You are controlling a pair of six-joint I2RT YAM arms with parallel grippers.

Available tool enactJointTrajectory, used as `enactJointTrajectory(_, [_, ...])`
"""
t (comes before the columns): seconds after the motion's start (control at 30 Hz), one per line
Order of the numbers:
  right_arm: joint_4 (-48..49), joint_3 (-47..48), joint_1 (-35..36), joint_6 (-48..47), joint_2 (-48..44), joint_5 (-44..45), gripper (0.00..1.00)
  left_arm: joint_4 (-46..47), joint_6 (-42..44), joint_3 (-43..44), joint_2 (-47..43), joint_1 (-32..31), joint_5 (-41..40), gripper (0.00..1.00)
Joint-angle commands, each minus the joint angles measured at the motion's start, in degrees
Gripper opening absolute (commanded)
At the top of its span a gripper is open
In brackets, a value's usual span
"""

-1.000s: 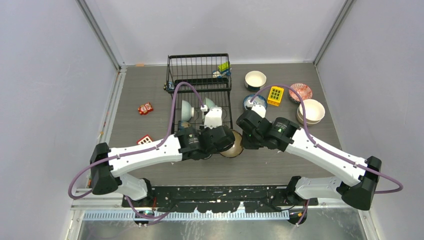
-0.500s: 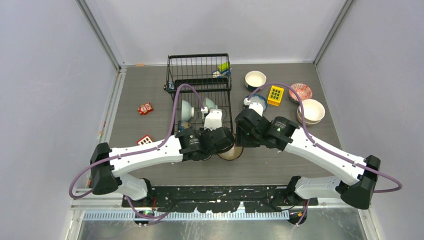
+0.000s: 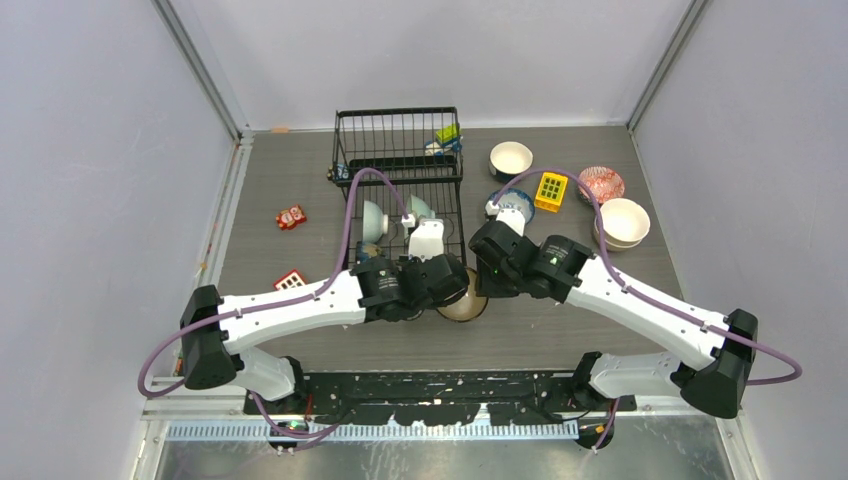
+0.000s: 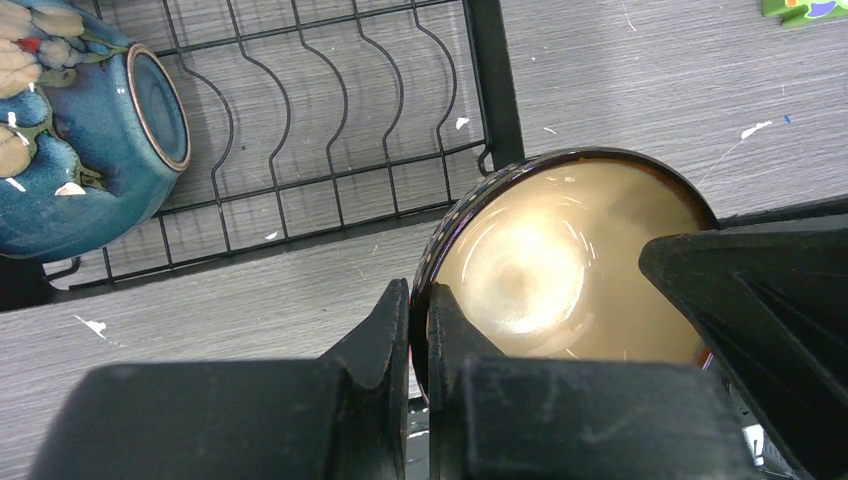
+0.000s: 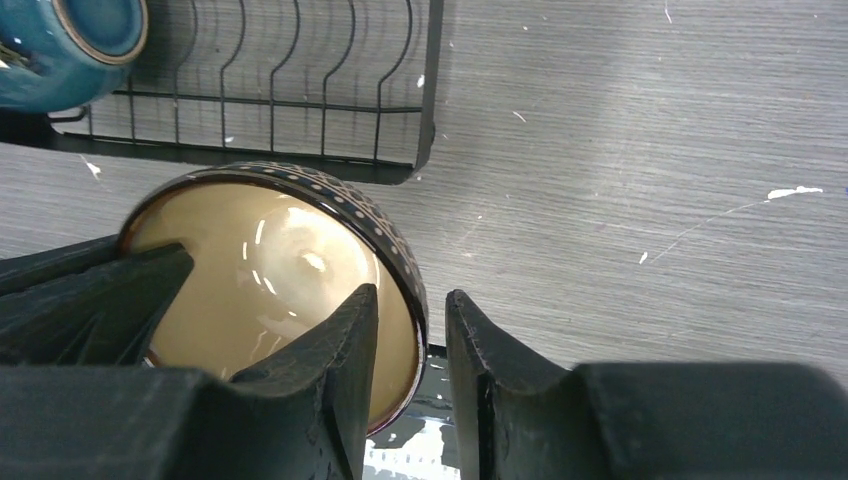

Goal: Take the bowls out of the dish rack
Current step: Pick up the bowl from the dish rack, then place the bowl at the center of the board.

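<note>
The brown bowl's rim (image 4: 440, 250) is in my left gripper, away from the other bowls, so my right gripper should close on the opposite rim (image 5: 410, 283) and take the bowl there.
A brown bowl (image 3: 463, 305) with a cream inside (image 4: 560, 260) hangs just off the near right corner of the black dish rack (image 3: 400, 150). My left gripper (image 4: 418, 295) is shut on its left rim. My right gripper (image 5: 412, 300) straddles the opposite rim of this bowl (image 5: 270, 270), one finger inside and one outside, with a gap still showing, so it is open. Three bowls (image 3: 375, 218) (image 3: 418, 207) stand on edge in the rack, one teal-blue and two pale green. One of them shows in the left wrist view (image 4: 90, 130) and in the right wrist view (image 5: 60, 40).
Right of the rack sit a white bowl (image 3: 511, 158), a red-patterned bowl (image 3: 601, 184), stacked cream bowls (image 3: 622, 222) and a yellow block (image 3: 551, 190). Red toys (image 3: 291, 217) (image 3: 291, 280) lie to the left. A green-yellow block (image 3: 447, 135) rests in the rack's back section.
My right arm has edged left up to the brown bowl. The left arm and the bowl have hardly moved.
</note>
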Motion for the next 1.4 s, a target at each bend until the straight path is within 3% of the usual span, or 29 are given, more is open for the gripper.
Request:
enactJointTrajectory(0.0, [0.0, -1.1, -0.1, -0.9, -0.5, 1.5, 0.36, 3.8, -1.7, 3.1, -3.4, -0.1, -1.2, 0.0])
enactJointTrajectory(0.1, [0.3, -1.7, -0.1, -0.8, -1.0, 1.5, 0.32, 3.8, -1.9, 3.0, -3.5, -0.1, -1.2, 0.0])
enactJointTrajectory(0.3, [0.1, -1.7, -0.1, -0.8, -1.8, 2.3, 0.05, 4.3, -2.2, 2.7, -3.7, -0.1, -1.1, 0.0])
enactJointTrajectory(0.37, [-0.2, -1.5, -0.1, -0.7, -2.1, 2.9, 0.01, 4.8, -2.2, 2.1, -3.9, -0.1, -1.2, 0.01])
enactJointTrajectory(0.4, [-0.4, -1.3, -0.1, -0.7, -2.3, 3.3, 0.01, 5.0, -2.2, 2.0, -4.1, -0.1, -1.2, 0.08])
enactJointTrajectory(0.57, [-2.6, -1.4, -0.1, -1.0, -3.6, 7.8, 0.01, 6.9, -0.1, 1.1, -5.0, -0.1, -0.4, 0.72])
enactJointTrajectory(0.6, [-3.8, -1.7, -0.2, -1.2, -4.0, 10.0, 0.01, 7.1, 0.4, 1.0, -5.3, -0.1, -0.3, 0.92])
enactJointTrajectory(0.63, [-4.7, -2.0, -0.5, -1.3, -4.4, 11.5, 0.01, 7.2, 0.8, 0.9, -5.6, -0.1, -0.4, 0.99])
enactJointTrajectory(0.77, [-6.5, -3.8, -5.1, -2.9, -8.3, 14.2, 0.01, 8.4, 2.8, -1.2, -8.2, -0.1, -2.1, 1.0])
enactJointTrajectory(0.83, [-6.1, -5.0, -11.4, -4.7, -10.0, 13.9, 0.01, 8.3, 3.9, -2.4, -9.9, -0.1, -3.7, 1.0])
enactJointTrajectory(1.1, [5.2, -12.5, -35.0, -8.2, -10.8, 0.9, 0.01, 8.8, 6.0, -11.9, -19.9, 0.0, -6.8, 1.0])
enactJointTrajectory(1.37, [16.3, -16.0, -38.6, -5.0, -1.3, -1.7, 0.01, 8.6, 5.9, -22.6, -35.7, 0.0, -9.6, 1.0])
